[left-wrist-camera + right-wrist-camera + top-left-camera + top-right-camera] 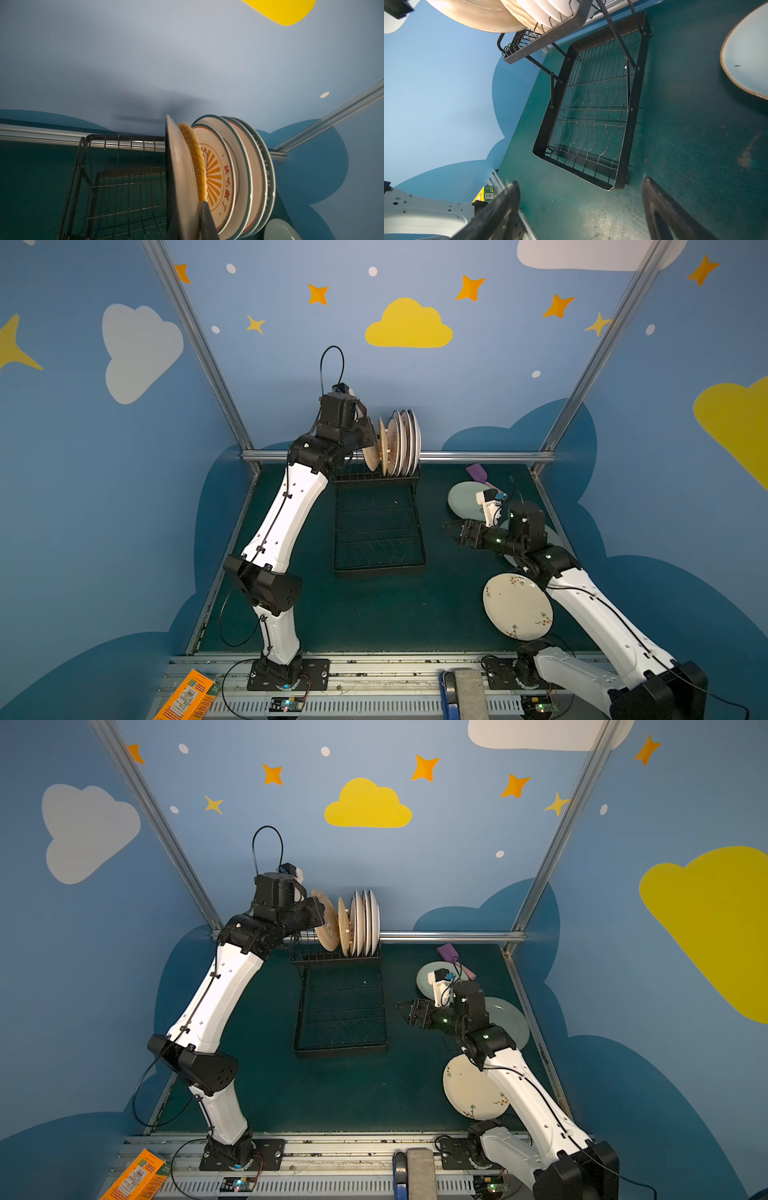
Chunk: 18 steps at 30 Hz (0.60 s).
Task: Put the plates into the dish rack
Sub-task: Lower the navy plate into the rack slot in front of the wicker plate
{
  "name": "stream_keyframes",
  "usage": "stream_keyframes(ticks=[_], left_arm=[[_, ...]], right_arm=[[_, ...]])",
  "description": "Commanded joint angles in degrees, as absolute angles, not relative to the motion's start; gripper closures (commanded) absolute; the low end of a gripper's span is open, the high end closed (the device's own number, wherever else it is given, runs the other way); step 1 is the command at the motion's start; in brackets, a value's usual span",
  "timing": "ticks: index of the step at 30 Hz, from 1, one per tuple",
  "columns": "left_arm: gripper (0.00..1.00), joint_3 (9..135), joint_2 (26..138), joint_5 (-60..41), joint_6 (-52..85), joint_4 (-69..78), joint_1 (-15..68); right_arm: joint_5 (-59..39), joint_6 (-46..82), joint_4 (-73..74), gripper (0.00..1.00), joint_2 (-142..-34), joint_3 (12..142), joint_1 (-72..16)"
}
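I should keep lowering the dark-faced plate (326, 927), which hangs on edge beside the orange woven plate, with my left gripper until its rim sits in the free slot (333, 956).
The black wire dish rack (378, 569) stands mid-table at the back. Its upper tier holds an orange woven plate (385, 448) and several white plates (407, 438) on edge. My left gripper (187, 207) is shut on the rim of a plate (371, 452) with a dark face and a beige back. It holds this plate tilted just left of the woven one (195, 153), low over the upper tier. My right gripper (449, 529) hangs open and empty over the table right of the rack's lower tray (633, 124). Two pale green plates (462, 499) (510, 1020) and a cream floral plate (517, 605) lie flat at the right.
A purple-and-pink spatula (478, 472) rests by the far pale green plate. Metal rails (478, 456) edge the table at back and sides. An orange box (187, 697) and a grey block (469, 693) sit on the front rail.
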State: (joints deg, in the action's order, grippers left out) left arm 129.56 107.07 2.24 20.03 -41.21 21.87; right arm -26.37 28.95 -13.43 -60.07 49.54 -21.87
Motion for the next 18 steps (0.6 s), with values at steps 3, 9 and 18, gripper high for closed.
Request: stream_keyframes(ticks=[3, 9, 18], left_arm=[[0.96, 134.1, 107.6, 3.4, 18.3, -38.1, 21.8], [0.96, 136.3, 110.0, 5.1, 17.3, -39.6, 22.2], [0.96, 144.5, 116.1, 8.6, 14.0, -44.6, 23.8]], right_arm=[[-26.2, 27.7, -14.1, 0.11, -59.2, 49.2, -22.1], [-26.4, 27.8, -13.9, 0.11, -59.4, 49.0, -22.1], [-26.6, 27.4, -14.7, 0.11, -59.6, 49.3, -22.1]])
